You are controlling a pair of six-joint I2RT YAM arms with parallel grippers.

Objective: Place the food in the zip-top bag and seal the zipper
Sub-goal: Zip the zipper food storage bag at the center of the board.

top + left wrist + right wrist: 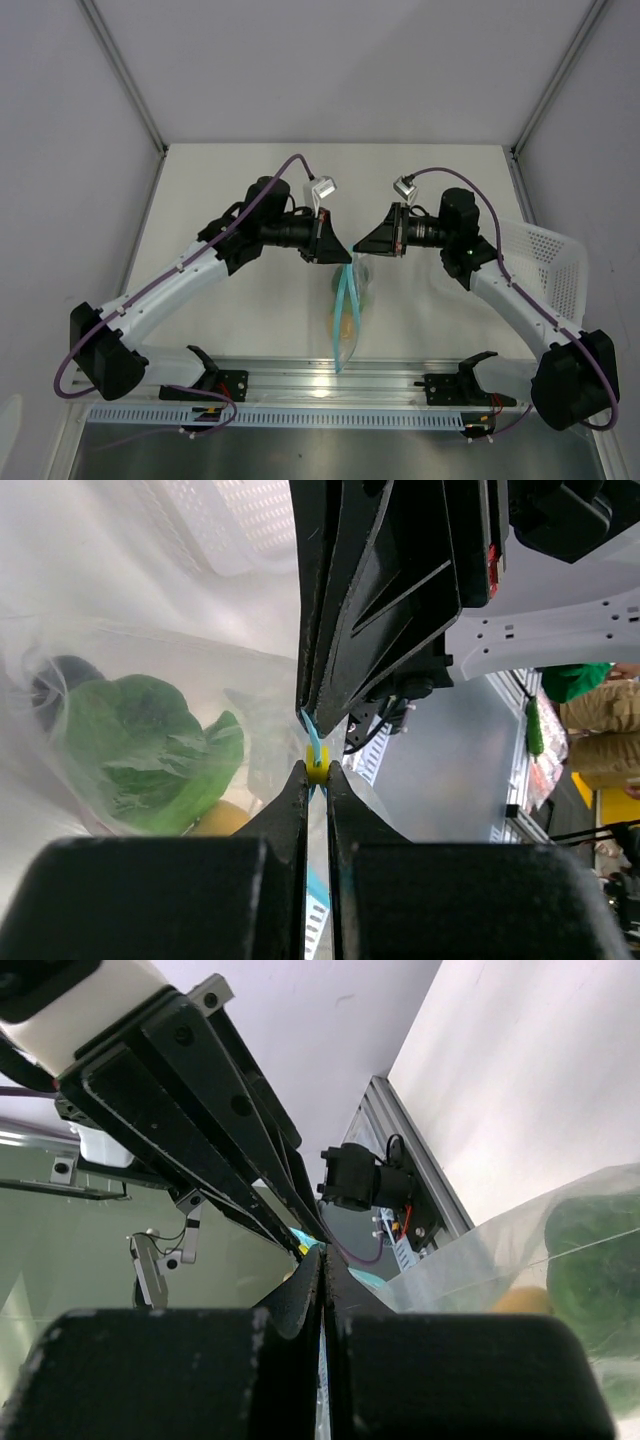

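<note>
My right gripper is pinching just the zipper's tip (311,726). My left gripper should hold the zipper (351,279) below the yellow slider while my right gripper gets a deeper grip.
The clear zip-top bag (346,325) hangs above the table between both grippers. Its light-blue zipper (342,300) runs down its edge. My left gripper (343,258) is shut on the zipper at a small yellow slider (317,769). My right gripper (359,250) is shut on the bag's mouth edge right beside it, fingertips (322,1256) pressed together. Inside the bag (150,710) I see green food (140,750), a yellow-orange piece (222,821) and a dark piece (58,680). The right wrist view shows the bag (480,1260), green food (595,1250) and an orange piece (521,1301).
A white perforated basket (550,265) stands at the right edge of the table, under the right arm; it also shows in the left wrist view (250,520). A metal rail (330,380) with the arm bases runs along the near edge. White walls enclose the table.
</note>
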